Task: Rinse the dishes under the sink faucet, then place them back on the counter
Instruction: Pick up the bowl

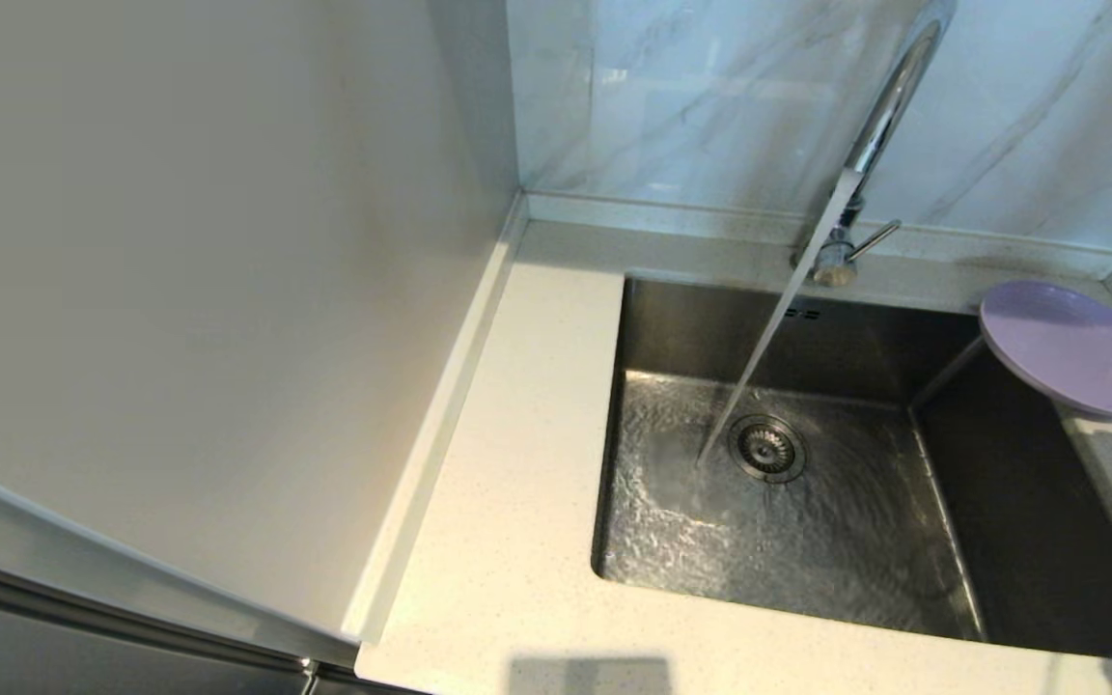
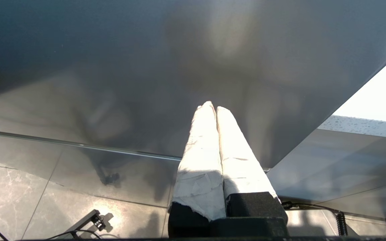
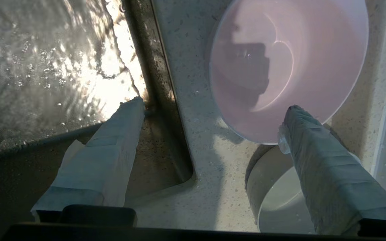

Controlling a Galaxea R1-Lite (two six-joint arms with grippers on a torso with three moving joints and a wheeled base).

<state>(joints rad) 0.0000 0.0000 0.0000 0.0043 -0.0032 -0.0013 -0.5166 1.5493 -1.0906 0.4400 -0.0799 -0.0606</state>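
I should carry on lowering my right gripper, as its open fingers are on both sides of the pale pink bowl's sink-side rim (image 3: 214, 94), until they have the bowl's side (image 3: 222, 110) between them, and then close them.
The lavender plate (image 1: 1072, 347) lies on the counter (image 1: 517, 463) at the sink's far right corner, its edge overhanging the basin. Water runs from the chrome faucet (image 1: 889, 106) into the steel sink (image 1: 807, 560), landing beside the drain strainer (image 1: 766, 447). In the right wrist view the pale pink bowl (image 3: 286, 63) stands upright on the counter (image 3: 193, 83) right of the sink. My right gripper (image 3: 216, 104) hovers open, one finger over the sink's corner, the other at the bowl's near rim. My left gripper (image 2: 212, 106) is shut and empty, parked low by a dark cabinet front.
A greyish-white round container (image 3: 280, 197) sits on the counter just nearer than the pink bowl, partly under its rim. A tall pale panel (image 1: 180, 290) walls off the counter's left side. The marble wall (image 1: 710, 97) rises behind the faucet.
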